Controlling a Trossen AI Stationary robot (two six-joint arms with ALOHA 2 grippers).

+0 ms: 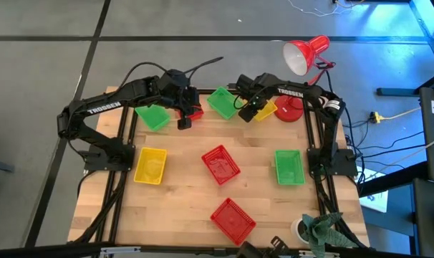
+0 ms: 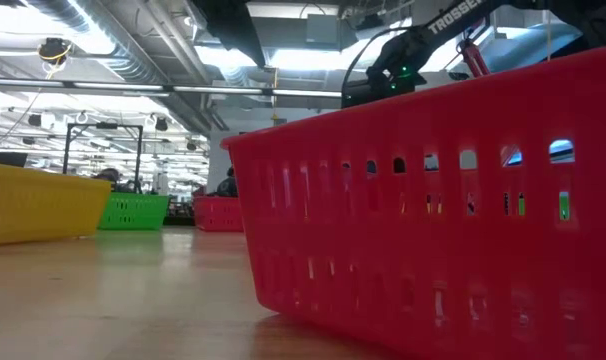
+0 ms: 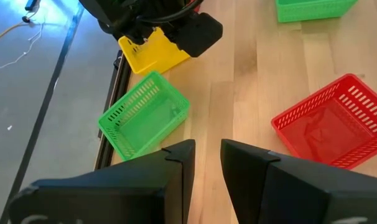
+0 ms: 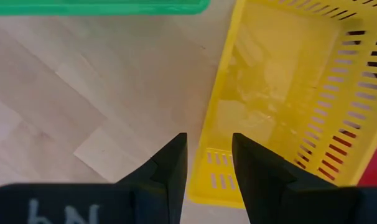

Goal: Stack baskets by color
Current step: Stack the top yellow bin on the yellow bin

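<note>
The yellow rim (image 4: 368, 157) passes over the red lamp base in one unbroken line, so when I lift, the yellow basket (image 1: 266, 110) will come away and leave the lamp standing.
My right gripper (image 4: 207, 146) points down, open, at the table's far side over a yellow basket (image 4: 288, 87). One finger stands outside the basket's side wall (image 4: 216, 118) and one inside, near a corner, and I see no touch. A green basket (image 1: 222, 102) lies just left of it. My left gripper (image 3: 207, 152) hangs open and empty, raised above the far left. A small red basket (image 1: 195, 112) and another green basket (image 1: 152, 116) sit beside it. A yellow basket (image 1: 150, 165), two red ones (image 1: 220, 164) (image 1: 233, 218) and a green one (image 1: 288, 167) rest flat nearer the front.
A red desk lamp (image 1: 304, 56) stands at the far right, its round base (image 1: 288, 109) right beside the yellow basket under my right gripper. A white pot with a green leafy plant sits at the near right corner. Bare wood lies between the middle baskets.
</note>
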